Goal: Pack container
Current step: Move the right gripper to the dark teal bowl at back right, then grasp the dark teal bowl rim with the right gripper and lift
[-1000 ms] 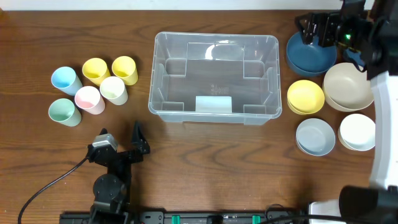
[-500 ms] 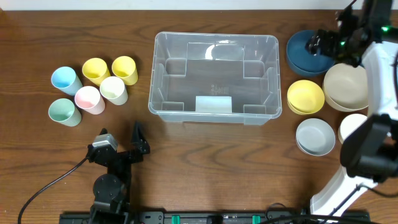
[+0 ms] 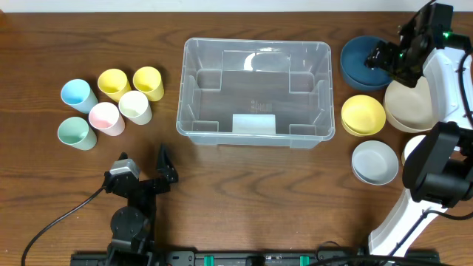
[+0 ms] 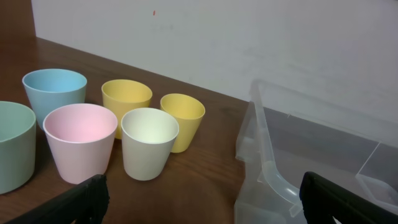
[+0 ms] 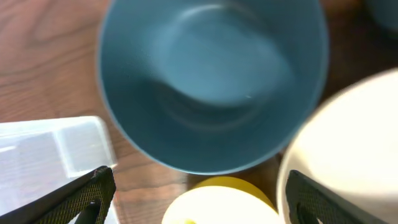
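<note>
The beige bowl's edge (image 5: pixel 295 147) has my right gripper's wide-open fingers reaching over it. Next, I move back, bring the fingers closer together and put them around only the dark blue bowl's rim (image 5: pixel 227 172) beside the yellow bowl.
The container (image 3: pixel 256 139), a large clear bin, stands empty at the table's middle. Its corner shows in the left wrist view (image 4: pixel 267 162) and the right wrist view (image 5: pixel 56 149). My right gripper (image 3: pixel 387 56) is open and empty. It hovers over the right part of a dark blue bowl (image 3: pixel 358 66), which fills the right wrist view (image 5: pixel 211 81) between the open fingers (image 5: pixel 205 202). My left gripper (image 3: pixel 144 167) is open and empty near the front edge, left of the container; its fingers show in the left wrist view (image 4: pixel 211 205).
Several cups stand at the left: blue (image 3: pixel 76 94), two yellow (image 3: pixel 113 83), cream (image 3: pixel 135 107), pink (image 3: pixel 106 118), green (image 3: pixel 76 133). At the right are a yellow bowl (image 3: pixel 363 114), a beige bowl (image 3: pixel 410 107), a grey-blue bowl (image 3: pixel 375 162) and a white bowl (image 3: pixel 415 148) partly behind the arm.
My right arm has swung round and its gripper has moved a little toward the front, over the dark blue bowl. The left arm has not moved.
</note>
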`<move>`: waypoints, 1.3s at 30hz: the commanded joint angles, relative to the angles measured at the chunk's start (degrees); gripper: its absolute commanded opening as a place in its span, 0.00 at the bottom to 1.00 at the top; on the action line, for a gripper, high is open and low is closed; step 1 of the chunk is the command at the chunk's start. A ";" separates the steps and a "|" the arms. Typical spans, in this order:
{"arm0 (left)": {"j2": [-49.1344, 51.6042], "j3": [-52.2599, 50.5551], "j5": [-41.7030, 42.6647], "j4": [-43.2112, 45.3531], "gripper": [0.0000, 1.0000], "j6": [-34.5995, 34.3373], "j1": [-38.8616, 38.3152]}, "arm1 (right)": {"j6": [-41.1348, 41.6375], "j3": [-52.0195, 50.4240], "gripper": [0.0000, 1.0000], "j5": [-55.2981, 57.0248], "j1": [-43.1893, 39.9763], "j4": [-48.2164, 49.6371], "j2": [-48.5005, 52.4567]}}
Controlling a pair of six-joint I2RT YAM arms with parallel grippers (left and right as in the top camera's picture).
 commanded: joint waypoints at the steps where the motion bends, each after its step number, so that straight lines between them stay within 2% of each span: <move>1: -0.31 -1.36 -0.66 -1.73 0.98 0.94 0.28 | 3.48 0.87 0.89 6.01 -0.35 -1.07 -0.63; 8: -0.31 -1.36 -0.66 -1.73 0.98 0.94 0.28 | 6.01 0.87 0.88 5.11 -0.02 -1.81 -0.63; 14: -0.31 -1.36 -0.66 -1.73 0.98 0.94 0.28 | 8.96 0.85 0.83 7.10 2.93 -2.89 -0.63; 17: -0.31 -1.36 -0.66 -1.73 0.98 0.94 0.28 | 13.55 0.85 0.88 5.84 4.22 -2.56 -0.63; 18: -0.31 -1.36 -0.66 -1.73 0.98 0.94 0.28 | 15.10 0.85 0.97 4.63 4.63 -2.03 -0.63; 19: -0.31 -1.36 -0.66 -1.73 0.98 0.94 0.28 | 15.74 0.85 0.99 3.08 4.92 -1.44 -0.63; 21: -0.31 -1.36 -0.66 -1.73 0.98 0.94 0.28 | 15.67 0.85 0.99 0.15 5.46 -0.81 -0.63; 25: -0.31 -1.36 -0.66 -1.73 0.98 0.94 0.28 | 14.40 0.72 0.99 2.32 6.16 -0.72 -0.61; 28: -0.31 -1.36 -0.66 -1.73 0.98 0.94 0.28 | 19.04 0.61 0.82 5.38 6.16 -1.86 -0.52; 31: -0.31 -1.36 -0.66 -1.73 0.98 0.94 0.28 | 29.24 0.11 0.74 9.77 6.16 -4.24 -0.50; 35: -0.31 -1.36 -0.66 -1.73 0.98 0.94 0.28 | 36.98 -2.16 0.76 11.15 6.40 -4.42 -0.50; 39: -0.31 -1.36 -0.66 -1.73 0.98 0.94 0.28 | 39.32 -5.60 0.78 11.32 6.60 -1.44 -0.48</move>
